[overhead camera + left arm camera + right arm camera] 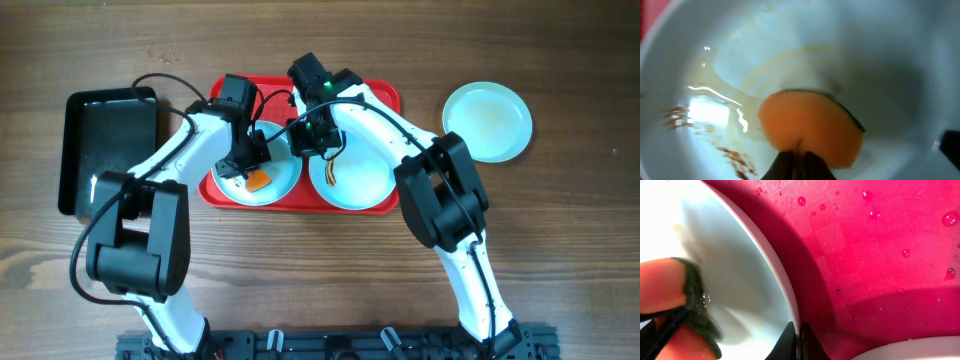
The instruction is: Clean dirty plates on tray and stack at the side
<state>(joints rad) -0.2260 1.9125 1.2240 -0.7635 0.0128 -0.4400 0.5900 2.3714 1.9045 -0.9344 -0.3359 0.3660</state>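
Dirty water pools (712, 110) next to the sponge, so the robot's left gripper should wipe back over the brown smears (735, 159) and rise out of the way before the right gripper tilts the plate.
The red tray (385, 95) holds two white plates. My left gripper (250, 172) is shut on an orange sponge (259, 181) and presses it onto the left plate (283, 178). In the left wrist view the sponge (810, 127) sits in front of my fingers (797, 165) on the wet plate (850, 45), with brown smears (735, 156) at lower left. My right gripper (300, 148) is shut on that plate's rim; the right wrist view shows its fingers (797, 337) pinching the rim (775, 275). The right plate (365, 178) has a small brown smear. A third plate (487, 121) lies on the table at right.
A glossy black tray (105, 140) lies left of the red tray. Water droplets dot the red tray floor (875, 240). The right plate's rim (905, 349) sits close to my right fingers. Both arms reach in over the tray.
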